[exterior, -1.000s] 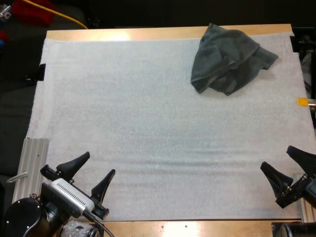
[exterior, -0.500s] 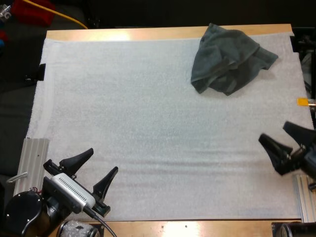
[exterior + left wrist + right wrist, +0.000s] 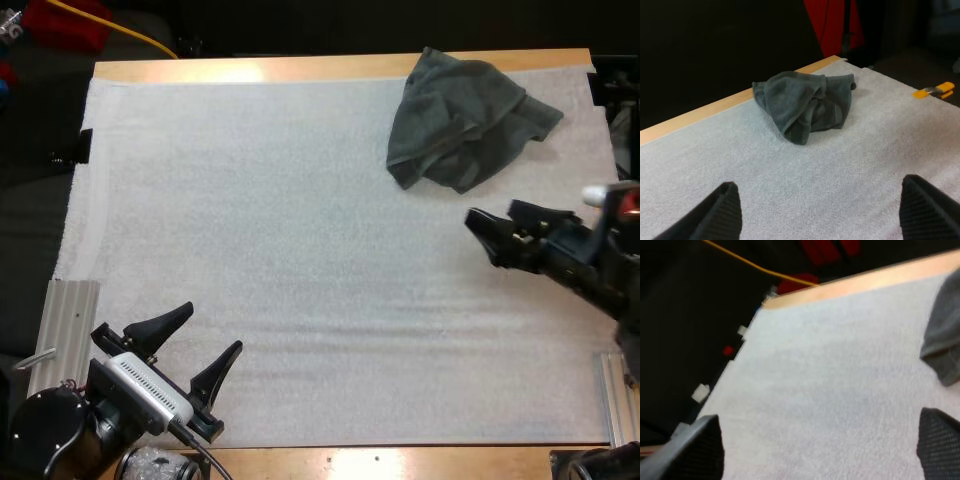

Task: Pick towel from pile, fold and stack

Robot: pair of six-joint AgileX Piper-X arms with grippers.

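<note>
Overlapping edges (image 3: 424,164) show in the crumpled pile. I should expect another dark grey-green towel (image 3: 472,100) to stay behind when I pull one away.
A dark grey-green towel (image 3: 465,120) lies crumpled at the far right of the white mat (image 3: 300,230), near the table's far edge. My right gripper (image 3: 492,212) hovers open over the mat just on the near side of the towel, its fingers pointing left. In the right wrist view its fingers (image 3: 695,447) stand wide apart around bare mat, with the towel's edge (image 3: 945,340) beside one of them. My left gripper (image 3: 211,329) is open at the near left of the mat, far from the towel. The left wrist view shows the towel (image 3: 807,102) well beyond its spread fingers (image 3: 715,212).
A ribbed metal rail (image 3: 65,330) lies along the mat's near left edge, and another (image 3: 615,400) at the near right. The wooden table edge (image 3: 300,68) runs along the far side, with dark space beyond it.
My right arm has swung from the near right edge forward and left, ending close to the towel. The left gripper has shifted only slightly. The towel has not moved.
</note>
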